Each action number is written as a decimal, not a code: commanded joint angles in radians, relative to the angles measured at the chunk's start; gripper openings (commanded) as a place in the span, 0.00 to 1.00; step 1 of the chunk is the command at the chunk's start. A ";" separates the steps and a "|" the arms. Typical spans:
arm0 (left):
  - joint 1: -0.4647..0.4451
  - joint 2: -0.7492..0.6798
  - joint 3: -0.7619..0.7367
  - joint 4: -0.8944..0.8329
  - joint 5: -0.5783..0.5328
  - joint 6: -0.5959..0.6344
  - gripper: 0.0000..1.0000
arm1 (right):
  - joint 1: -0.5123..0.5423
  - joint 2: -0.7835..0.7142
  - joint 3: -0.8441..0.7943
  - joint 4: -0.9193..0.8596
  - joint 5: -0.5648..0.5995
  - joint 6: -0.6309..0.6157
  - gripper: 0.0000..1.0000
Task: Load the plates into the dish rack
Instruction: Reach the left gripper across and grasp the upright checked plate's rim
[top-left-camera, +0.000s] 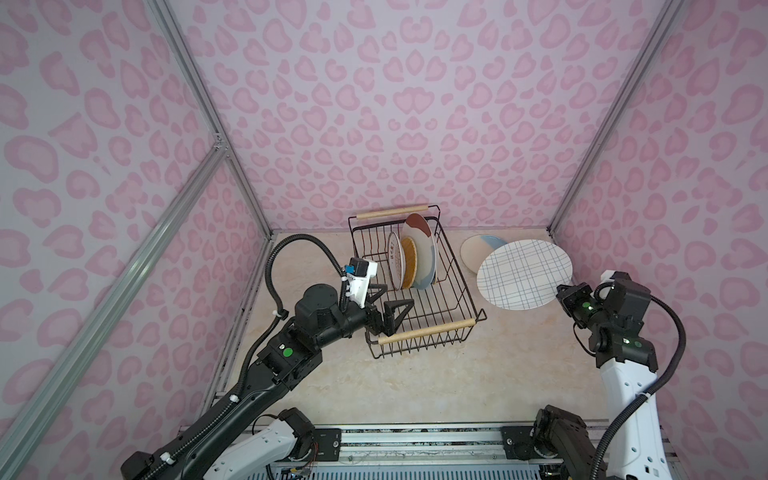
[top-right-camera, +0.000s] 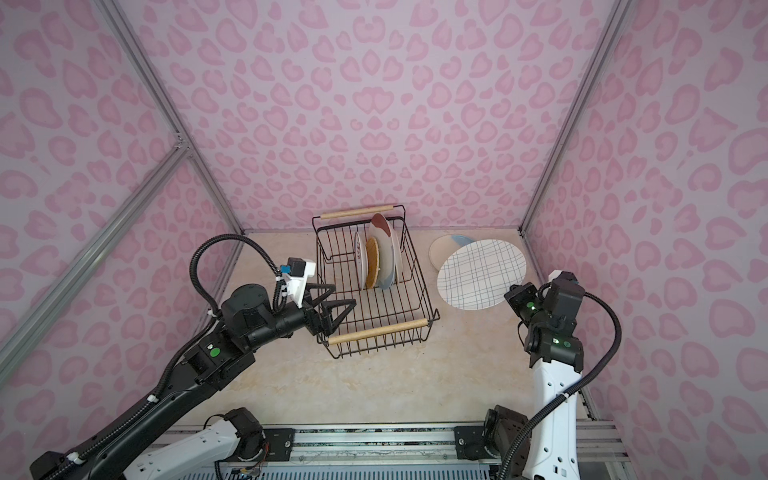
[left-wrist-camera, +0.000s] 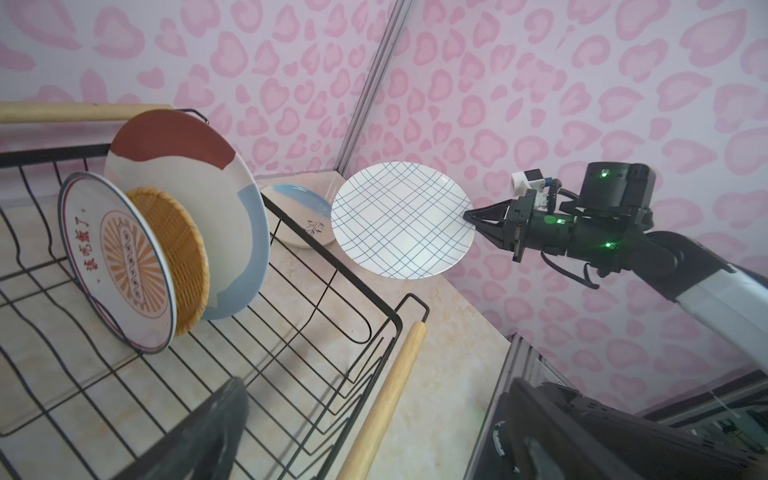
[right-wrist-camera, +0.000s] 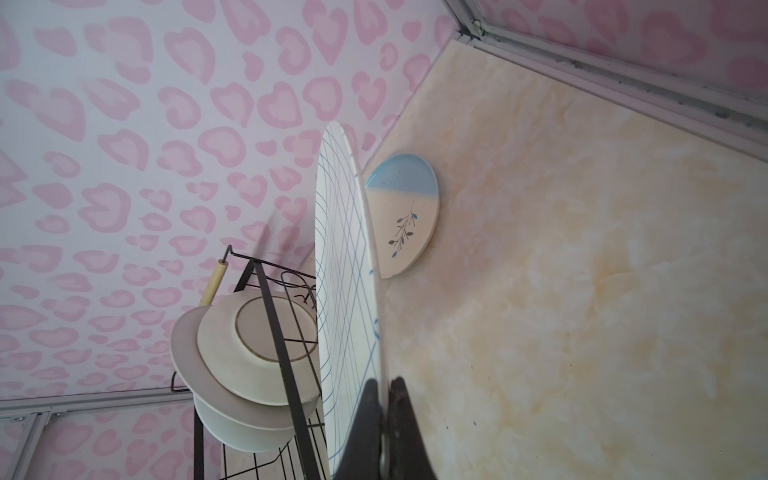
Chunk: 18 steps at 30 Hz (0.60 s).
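Note:
The blue-gridded plate's free rim (top-left-camera: 480, 280) points toward the rack and is clear of my right gripper. My left gripper should keep going to that rim (top-left-camera: 488, 299) until its fingers close.
The black wire dish rack (top-left-camera: 426, 331) stands mid-table. An orange sunburst plate (top-left-camera: 396, 259), a woven-look plate (top-left-camera: 409, 262) and a colour-blocked plate (top-left-camera: 422, 249) stand on edge in its far half. My right gripper (top-left-camera: 559, 291) is shut on the rim of the blue-gridded plate (top-left-camera: 524, 274), holding it lifted and tilted to the right of the rack; the right wrist view shows its fingers (right-wrist-camera: 365, 411) pinching that rim. A cream-and-blue sprig plate (top-left-camera: 473, 249) lies flat on the table behind it. My left gripper (top-left-camera: 392, 299) hangs open and empty over the rack's near left part.
Pink patterned walls close in the table on three sides, with aluminium posts (top-left-camera: 582, 174) at the back corners. The rack's near wooden handle (left-wrist-camera: 382, 399) runs between my left fingers in the left wrist view. Marbled tabletop (top-left-camera: 457, 386) shows in front of the rack.

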 joint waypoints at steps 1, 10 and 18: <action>-0.060 0.063 0.045 0.109 -0.066 0.157 0.99 | 0.002 0.020 0.060 0.027 -0.021 0.032 0.00; -0.288 0.324 0.191 0.136 -0.233 0.726 0.98 | 0.040 0.024 0.165 -0.007 -0.065 0.077 0.00; -0.368 0.581 0.249 0.433 -0.343 1.065 0.90 | 0.043 0.028 0.221 -0.056 -0.097 0.091 0.00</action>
